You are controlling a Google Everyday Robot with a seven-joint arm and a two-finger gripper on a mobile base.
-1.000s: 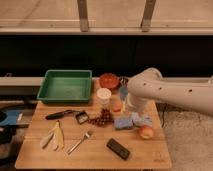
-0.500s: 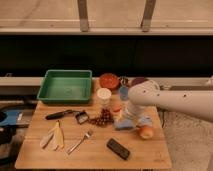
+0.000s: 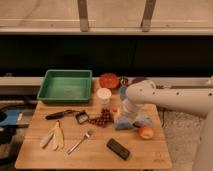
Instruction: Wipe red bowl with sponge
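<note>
The blue sponge, its near edge uncovered, lies flat next to the bluish-grey cloth, so the sponge will come away by itself when I lift it.
The red bowl (image 3: 108, 80) sits at the back of the wooden table (image 3: 45, 155), right of the green tray. The white arm reaches in from the right and bends down at its elbow. My gripper (image 3: 127, 118) points down at the table, open, right over the blue sponge (image 3: 121, 125), which lies flat on the wood and is partly covered by the wrist. A bluish-grey cloth (image 3: 144, 120) lies just right of it. The gripper is well in front of the red bowl and holds nothing that I can see.
A green tray (image 3: 65, 86) stands back left and a white cup (image 3: 104, 95) in front of the red bowl. A purple bowl (image 3: 137, 79) peeks behind the arm. Dark grapes (image 3: 102, 119), an apple (image 3: 146, 132), a black block (image 3: 118, 148), a fork (image 3: 80, 142) and a banana peel (image 3: 54, 136) lie around.
The arm has swung left and folded downward, bringing the gripper from above the table's right side down onto the spot where the sponge lies. The objects have stayed put.
</note>
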